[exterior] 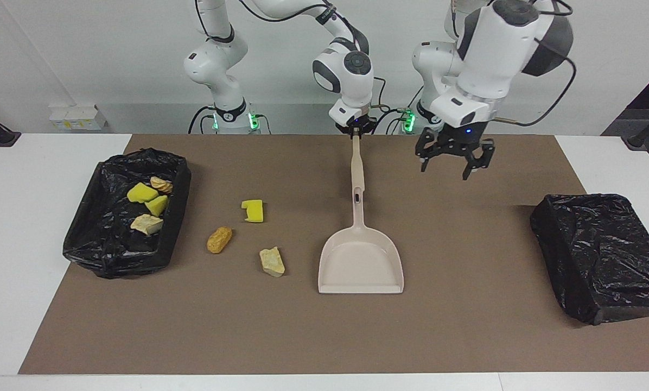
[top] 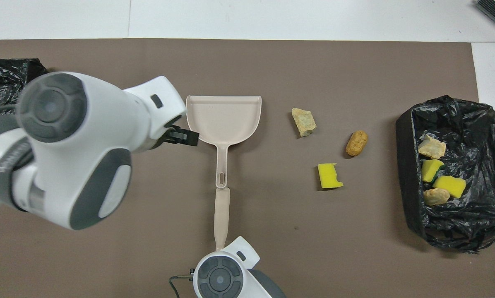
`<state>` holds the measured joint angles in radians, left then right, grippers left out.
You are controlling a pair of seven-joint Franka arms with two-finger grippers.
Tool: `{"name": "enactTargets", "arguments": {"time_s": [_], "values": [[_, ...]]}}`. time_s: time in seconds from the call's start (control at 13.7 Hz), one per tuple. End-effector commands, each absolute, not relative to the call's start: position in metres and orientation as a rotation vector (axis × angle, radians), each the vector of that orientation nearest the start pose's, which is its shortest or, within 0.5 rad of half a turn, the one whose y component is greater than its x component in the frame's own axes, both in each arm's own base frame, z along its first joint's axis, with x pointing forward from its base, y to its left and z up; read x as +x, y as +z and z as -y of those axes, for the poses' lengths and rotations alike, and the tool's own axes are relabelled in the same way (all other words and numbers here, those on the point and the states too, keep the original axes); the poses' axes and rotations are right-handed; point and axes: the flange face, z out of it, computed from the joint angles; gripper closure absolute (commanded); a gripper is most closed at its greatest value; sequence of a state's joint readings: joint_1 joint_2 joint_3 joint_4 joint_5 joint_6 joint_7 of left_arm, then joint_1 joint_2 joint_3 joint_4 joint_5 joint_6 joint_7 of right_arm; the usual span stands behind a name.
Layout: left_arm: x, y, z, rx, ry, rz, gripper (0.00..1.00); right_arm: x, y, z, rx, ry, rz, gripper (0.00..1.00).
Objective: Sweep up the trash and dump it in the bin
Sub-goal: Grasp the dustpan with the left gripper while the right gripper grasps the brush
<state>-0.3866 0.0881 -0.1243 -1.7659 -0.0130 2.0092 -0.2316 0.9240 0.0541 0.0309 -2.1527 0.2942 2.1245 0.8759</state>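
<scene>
I expect the beige dustpan [top: 224, 118] to keep all the loose trash together when I sweep it in, since its wide pan has a raised curved rim [top: 251, 133].
Three pieces of trash lie loose on the brown mat: a yellow sponge chunk [exterior: 253, 210] [top: 329, 176], an orange-brown lump [exterior: 219, 239] [top: 356, 143] and a tan lump [exterior: 272, 261] [top: 303, 121]. Several more sit in the black-lined bin [exterior: 80, 239] [top: 405, 165] at the right arm's end. The beige dustpan [exterior: 360, 263] [top: 223, 118] lies flat mid-mat. In line with its handle, nearer the robots, is the beige brush [exterior: 356, 163] [top: 220, 215]. My right gripper [exterior: 356, 132] is shut on the brush's end. My left gripper [exterior: 448, 169] [top: 184, 136] hangs open over the mat beside the dustpan.
A box wrapped in black plastic [exterior: 601, 255] [top: 3, 74] stands at the left arm's end of the mat. In the overhead view the left arm's white body covers much of that end of the mat. White table surrounds the mat.
</scene>
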Motion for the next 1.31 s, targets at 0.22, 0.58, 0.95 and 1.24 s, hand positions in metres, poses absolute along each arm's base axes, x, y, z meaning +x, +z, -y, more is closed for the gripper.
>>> {"name": "enactTargets", "arguments": {"time_s": [0.22, 0.58, 0.95, 1.24], "values": [[0.514, 0.397, 0.362, -3.223, -0.166, -0.332, 0.0, 0.317, 0.469, -0.364, -3.071, 0.38, -0.121, 1.0], [0.512, 0.355, 0.357, -3.221, -0.148, -0.309, 0.0, 0.368, 0.519, -0.284, -3.109, 0.387, 0.01, 1.0], [0.499, 0.343, 0.359, -3.2, -0.092, -0.329, 0.43, 0.436, 0.525, -0.173, -3.154, 0.381, 0.253, 1.0], [0.503, 0.345, 0.351, -3.18, -0.07, -0.334, 1.0, 0.502, 0.502, -0.083, -3.219, 0.393, 0.559, 1.0]]}}
